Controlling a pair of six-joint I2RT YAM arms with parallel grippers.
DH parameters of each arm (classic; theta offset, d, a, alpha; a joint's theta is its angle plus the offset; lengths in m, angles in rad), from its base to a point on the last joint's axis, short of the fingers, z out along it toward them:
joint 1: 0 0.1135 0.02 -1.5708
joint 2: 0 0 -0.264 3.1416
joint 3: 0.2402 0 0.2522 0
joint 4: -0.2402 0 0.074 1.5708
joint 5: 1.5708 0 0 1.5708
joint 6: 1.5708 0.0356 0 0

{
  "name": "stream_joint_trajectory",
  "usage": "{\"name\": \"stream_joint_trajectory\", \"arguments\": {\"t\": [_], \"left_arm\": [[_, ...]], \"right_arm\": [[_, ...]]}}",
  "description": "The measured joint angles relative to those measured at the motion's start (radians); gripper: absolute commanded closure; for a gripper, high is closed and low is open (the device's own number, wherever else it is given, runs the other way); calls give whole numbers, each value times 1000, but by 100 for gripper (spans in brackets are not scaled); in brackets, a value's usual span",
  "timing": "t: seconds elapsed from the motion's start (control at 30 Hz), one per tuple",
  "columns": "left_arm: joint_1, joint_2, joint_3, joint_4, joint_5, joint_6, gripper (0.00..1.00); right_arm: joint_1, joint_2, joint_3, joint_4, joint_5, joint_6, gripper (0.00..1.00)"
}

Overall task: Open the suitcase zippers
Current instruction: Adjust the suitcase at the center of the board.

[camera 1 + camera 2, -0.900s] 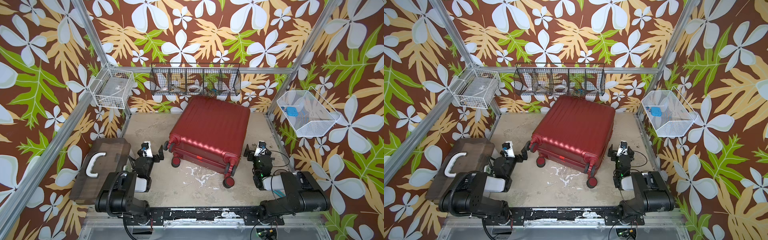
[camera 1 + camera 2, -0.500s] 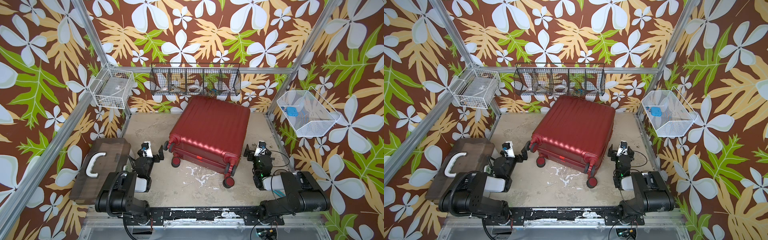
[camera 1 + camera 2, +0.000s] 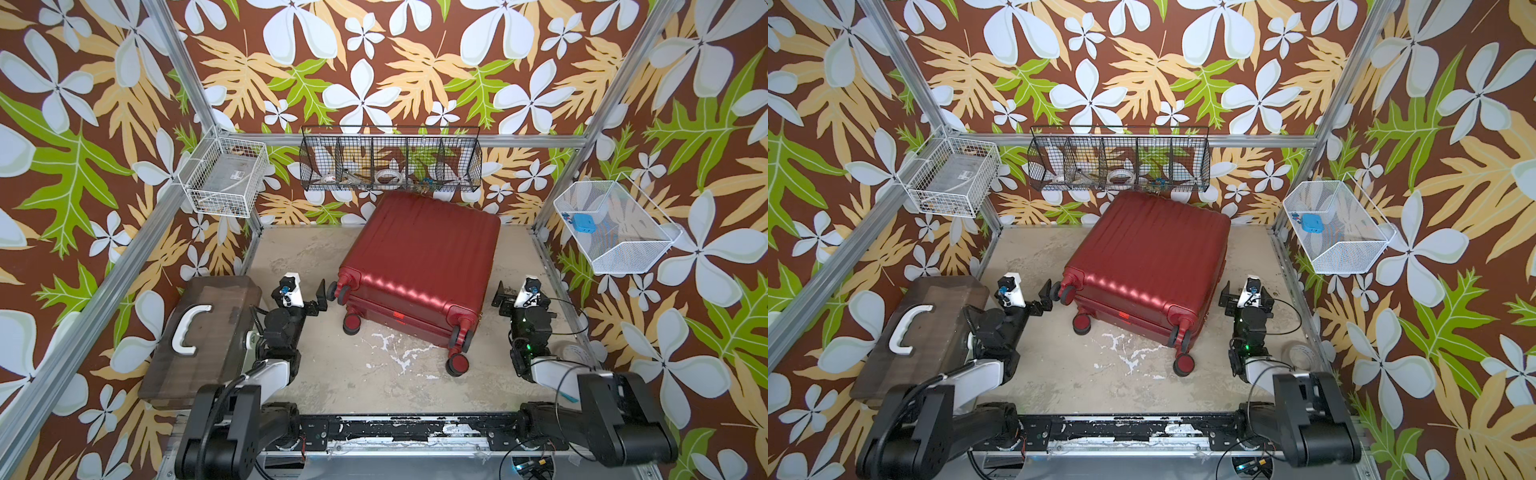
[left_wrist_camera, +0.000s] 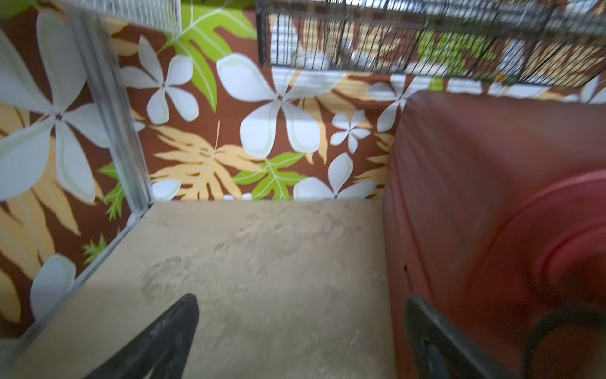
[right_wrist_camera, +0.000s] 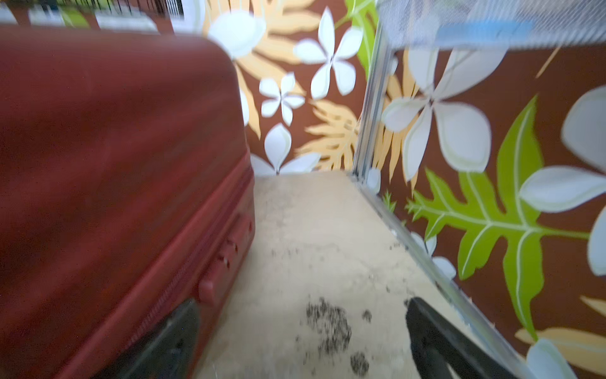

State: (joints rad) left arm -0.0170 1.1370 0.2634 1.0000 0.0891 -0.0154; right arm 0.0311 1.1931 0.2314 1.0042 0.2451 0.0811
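The robot's right gripper should swing the suitcase's near wheel corner (image 3: 463, 321) toward the left gripper, because the suitcase's wheels point to the front and its long zipper side (image 3: 485, 289) is toward the frame.
The dark-red ribbed suitcase (image 3: 419, 257) (image 3: 1146, 253) lies flat and closed on the table, wheels toward the front. Its zipper band (image 5: 177, 279) runs along the middle seam of the side wall in the blurred right wrist view; I cannot make out any pull tabs. My left gripper (image 3: 301, 293) (image 3: 1023, 293) (image 4: 301, 305) is open beside the front-left wheel (image 3: 337, 291), holding nothing. My right gripper (image 3: 521, 297) (image 3: 1246, 297) (image 5: 303, 305) is open next to the suitcase's right side, with one finger (image 5: 177, 331) close to the shell and only bare table between the jaws.
A brown box with a white handle (image 3: 199, 332) sits at the front left. On the frame hang a white wire basket (image 3: 226, 176), a black wire basket (image 3: 390, 160) just behind the suitcase, and a white mesh basket (image 3: 611, 226). A tape roll (image 3: 575, 353) lies near the right arm.
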Motion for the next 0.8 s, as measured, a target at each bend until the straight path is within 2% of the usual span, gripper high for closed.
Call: {"name": "stream_joint_trajectory", "arguments": {"t": [0.17, 0.3, 0.43, 0.53, 0.8], "left_arm": [[-4, -135, 256, -403, 48, 47, 0], [-5, -216, 426, -715, 86, 83, 0], [-31, -320, 504, -934, 170, 163, 0], [-47, -344, 551, -1068, 241, 226, 0], [-126, -308, 535, -1269, 259, 309, 0]], "right_arm": [[-8, -324, 78, -330, 40, 228, 0], [-13, -468, 167, -564, -48, 333, 0], [-13, -497, 293, -813, -170, 386, 1], [-13, -491, 383, -974, -262, 387, 0], [-13, -487, 495, -1256, -434, 358, 0]]}}
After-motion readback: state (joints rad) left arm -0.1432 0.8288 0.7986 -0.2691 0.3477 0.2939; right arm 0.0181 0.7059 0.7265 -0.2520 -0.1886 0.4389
